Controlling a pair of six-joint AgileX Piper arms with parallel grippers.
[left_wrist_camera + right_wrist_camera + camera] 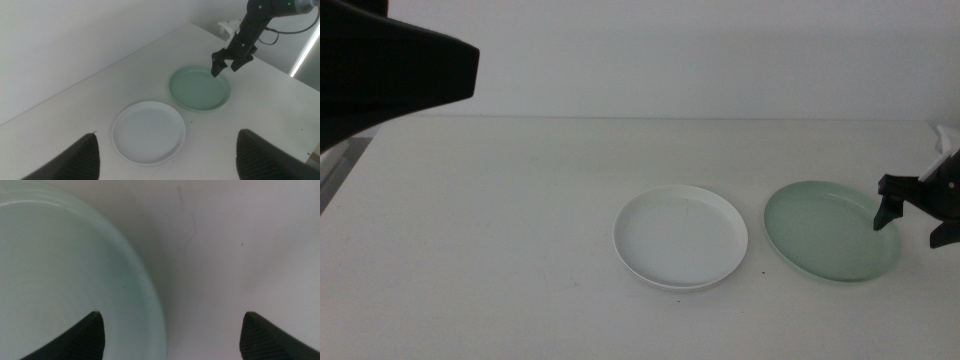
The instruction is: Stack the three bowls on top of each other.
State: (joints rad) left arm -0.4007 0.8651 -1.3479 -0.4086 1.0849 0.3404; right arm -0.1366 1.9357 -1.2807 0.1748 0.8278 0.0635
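My gripper will lower the mint green bowl (832,231), and it should fit closely into the white bowl and almost hide it, because the white bowl's rim (680,288) looks just as wide.
A white bowl (680,238) (148,131) lies near the table's middle. Its near edge shows a doubled rim; I cannot tell whether another dish lies under it. To its right, apart from it, sits the mint green bowl (830,230) (200,89) (65,270). My right gripper (917,222) (227,62) (172,314) is open and hovers low at the green bowl's right rim, one jaw over the bowl and the other over bare table outside it. My left gripper (166,134) is open and empty, held high over the table's left side, with its arm (390,60) dark at the upper left.
A small white camera mount is fixed on the right arm's wrist. The table's left edge (340,175) runs along the picture's left side. A pale wall stands behind the table.
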